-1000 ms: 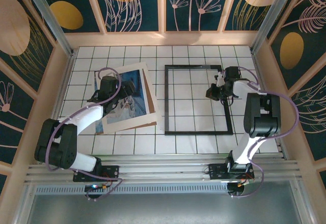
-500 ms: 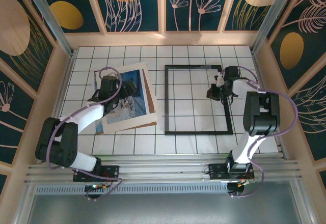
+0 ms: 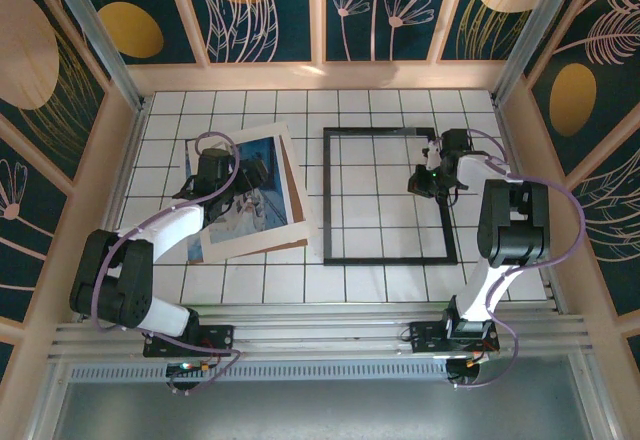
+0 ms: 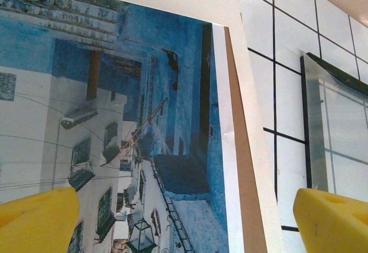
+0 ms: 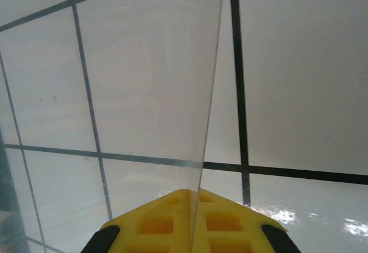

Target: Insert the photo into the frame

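I should keep moving my right gripper toward the frame's closest side (image 3: 449, 222), as the clear pane's edge (image 5: 213, 83) is over the frame's opening, and let go of the clear pane just inside.
The photo (image 3: 250, 195), a blue print of whitish buildings, lies on the tiles at the left under a white mat border (image 3: 292, 175). My left gripper (image 3: 245, 175) hovers over it, open; in the left wrist view its yellow fingertips (image 4: 40, 218) straddle the photo (image 4: 144, 121) without touching it. The black frame (image 3: 326, 200) lies flat at the centre right, its near edge showing as frame (image 4: 306, 138). At the frame's right side, my right gripper (image 3: 422, 180) is shut on the edge of a clear pane (image 5: 149, 80), pinched between the yellow fingers (image 5: 155, 224) of the right gripper (image 5: 198, 198).
A brown backing board (image 4: 238, 167) sticks out beneath the mat border (image 4: 241, 92) on its right side and at backing board (image 3: 290, 245). White tiled floor (image 3: 380, 280) surrounds everything; wooden walls close in the table on three sides.
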